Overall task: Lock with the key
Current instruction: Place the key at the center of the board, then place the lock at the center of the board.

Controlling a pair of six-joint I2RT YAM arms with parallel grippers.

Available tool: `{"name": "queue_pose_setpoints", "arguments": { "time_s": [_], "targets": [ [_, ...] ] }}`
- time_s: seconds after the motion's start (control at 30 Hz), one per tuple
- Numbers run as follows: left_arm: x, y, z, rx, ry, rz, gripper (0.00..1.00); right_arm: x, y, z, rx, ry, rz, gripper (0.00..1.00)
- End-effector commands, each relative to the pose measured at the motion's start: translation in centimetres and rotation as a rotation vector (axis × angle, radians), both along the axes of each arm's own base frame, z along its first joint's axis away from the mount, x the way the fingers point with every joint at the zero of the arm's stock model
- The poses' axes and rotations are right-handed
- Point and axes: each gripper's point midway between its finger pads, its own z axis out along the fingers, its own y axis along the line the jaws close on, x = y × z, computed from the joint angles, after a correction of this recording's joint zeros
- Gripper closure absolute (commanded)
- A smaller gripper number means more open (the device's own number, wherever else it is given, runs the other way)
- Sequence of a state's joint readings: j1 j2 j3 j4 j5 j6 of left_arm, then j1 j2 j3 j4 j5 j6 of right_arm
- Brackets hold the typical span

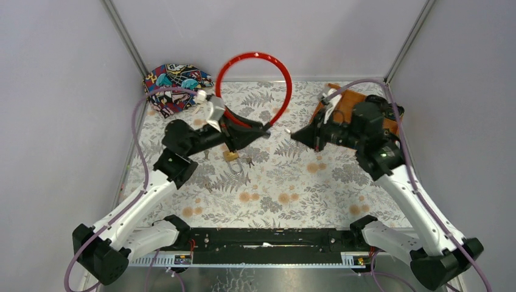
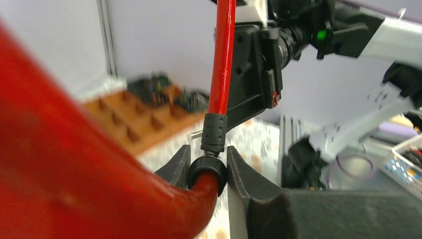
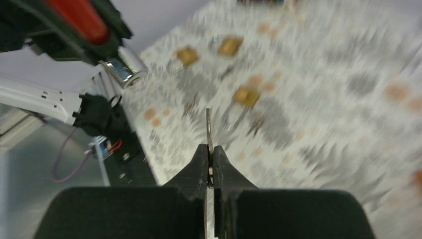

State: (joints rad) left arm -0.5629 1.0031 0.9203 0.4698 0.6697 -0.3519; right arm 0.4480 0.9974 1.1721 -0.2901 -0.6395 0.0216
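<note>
My right gripper should keep going to the open cloth (image 1: 290,194) and let go of the key there, because the red loop is closed and the key is clear of the lock head (image 1: 266,133).
A red cable lock (image 1: 286,79) forms a loop held up well above the table. My left gripper (image 1: 266,126) is shut on its black end collar (image 2: 208,172), with the black lock head (image 2: 215,132) just above the fingers. The lock's silver end (image 3: 124,69) shows at the upper left of the right wrist view. My right gripper (image 1: 293,134) is shut on a thin metal key (image 3: 209,129), whose blade sticks out past the fingertips. In the top view the key tip (image 1: 287,129) is a short gap to the right of the lock head.
A brass padlock (image 1: 231,155) with a bunch of keys (image 1: 248,162) lies on the leaf-patterned cloth under the left arm. A colourful pouch (image 1: 173,85) sits at the back left. An orange wooden tray (image 1: 350,100) sits at the back right. The right wrist view is blurred.
</note>
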Motion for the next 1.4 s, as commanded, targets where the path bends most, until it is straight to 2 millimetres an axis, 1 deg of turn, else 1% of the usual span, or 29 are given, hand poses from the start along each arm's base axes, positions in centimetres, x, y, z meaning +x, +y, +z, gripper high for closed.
{"name": "queue_pose_setpoints", "arguments": {
  "time_s": [0.0,0.03,0.1,0.17,0.2,0.3,0.4,0.5,0.53,0.63,0.7,0.73,0.77,0.8,0.83,0.87,0.9,0.93,1.0,1.07,1.1,1.17,1.2,1.23,1.27,1.3,1.37],
  "targets": [
    [-0.6,-0.2,-7.5,0.167,0.122,-0.016,1.0,-1.4,1.9,-11.3,0.042,0.583,-0.11,1.0],
    [-0.7,-0.2,-9.5,0.188,0.182,-0.013,1.0,-2.2,2.3,-13.9,0.028,0.664,-0.125,1.0],
    [-1.2,-0.1,-12.3,0.225,0.258,-0.023,1.0,-3.7,2.6,-18.7,0.006,0.806,-0.143,1.0],
    [-1.6,0.1,-14.3,0.248,0.314,-0.021,1.0,-4.5,2.5,-21.7,0.009,0.894,-0.177,1.0],
    [-1.7,0.2,-14.9,0.249,0.34,-0.017,1.0,-4.7,2.1,-23.3,-0.01,0.92,-0.207,1.0],
    [-2.4,0.3,-16.6,0.269,0.4,-0.037,1.0,-5.2,1.1,-26.8,-0.077,0.971,-0.264,1.0],
    [-2.6,0.3,-17.7,0.287,0.43,-0.038,1.0,-5.6,0.4,-29.3,-0.138,1.016,-0.302,1.0],
    [-2.4,0.2,-17.5,0.275,0.415,-0.026,1.0,-5.6,-0.5,-31.6,-0.223,1.067,-0.365,1.0],
    [-2.3,0.2,-17.3,0.27,0.41,-0.022,1.0,-5.7,-0.6,-32.0,-0.248,1.081,-0.364,1.0],
    [-2.0,0.0,-16.7,0.258,0.406,-0.019,1.0,-5.4,-0.8,-32.6,-0.305,1.1,-0.374,0.91],
    [-2.1,0.0,-16.5,0.254,0.399,-0.023,1.0,-5.0,-1.4,-32.8,-0.356,1.091,-0.402,0.74],
    [-2.1,0.0,-16.6,0.256,0.395,-0.021,1.0,-4.4,-1.5,-32.4,-0.383,1.07,-0.416,0.6],
    [-2.0,0.1,-16.6,0.259,0.393,-0.018,1.0,-4.4,-2.2,-32.2,-0.425,1.063,-0.43,0.49],
    [-2.1,0.1,-16.8,0.261,0.394,-0.015,1.0,-3.9,-2.4,-31.3,-0.447,1.028,-0.428,0.41],
    [-2.1,0.2,-16.9,0.261,0.394,-0.013,1.0,-3.0,-2.5,-29.7,-0.452,0.975,-0.433,0.36],
    [-2.2,0.3,-16.9,0.261,0.391,-0.012,1.0,-2.4,-2.7,-27.9,-0.448,0.917,-0.436,0.23],
    [-2.2,0.3,-16.9,0.26,0.386,-0.012,1.0,-1.7,-2.9,-26.0,-0.438,0.848,-0.437,0.08],
    [-2.3,0.3,-17.0,0.26,0.383,-0.01,1.0,-1.2,-3.0,-23.7,-0.409,0.77,-0.426,0.01],
    [-2.3,0.5,-17.2,0.26,0.381,-0.004,1.0,-0.7,-2.9,-18.9,-0.338,0.603,-0.376,0.0],
    [-2.3,0.5,-17.2,0.253,0.381,0.001,1.0,-0.9,-2.4,-14.5,-0.231,0.462,-0.318,0.0],
    [-2.4,0.5,-17.3,0.252,0.379,-0.001,1.0,-1.3,-2.0,-12.5,-0.177,0.396,-0.274,0.0],
    [-2.5,0.5,-17.2,0.249,0.371,-0.002,1.0,-2.3,-1.0,-9.1,-0.081,0.295,-0.18,0.0],
    [-2.5,0.4,-17.2,0.249,0.367,-0.003,1.0,-2.4,-0.4,-7.4,-0.029,0.242,-0.141,0.0],
    [-2.5,0.4,-17.3,0.251,0.365,-0.005,1.0,-2.1,-0.2,-6.3,0.006,0.213,-0.139,0.0],
    [-2.5,0.3,-17.2,0.252,0.359,-0.007,1.0,-1.3,-0.1,-5.3,0.04,0.193,-0.168,0.01],
    [-2.6,0.2,-17.2,0.254,0.354,-0.012,1.0,-0.3,0.0,-4.4,0.073,0.182,-0.21,0.0],
    [-3.0,0.0,-17.0,0.258,0.332,-0.027,1.0,2.0,0.2,-3.5,0.118,0.177,-0.288,0.0]
  ]
}}
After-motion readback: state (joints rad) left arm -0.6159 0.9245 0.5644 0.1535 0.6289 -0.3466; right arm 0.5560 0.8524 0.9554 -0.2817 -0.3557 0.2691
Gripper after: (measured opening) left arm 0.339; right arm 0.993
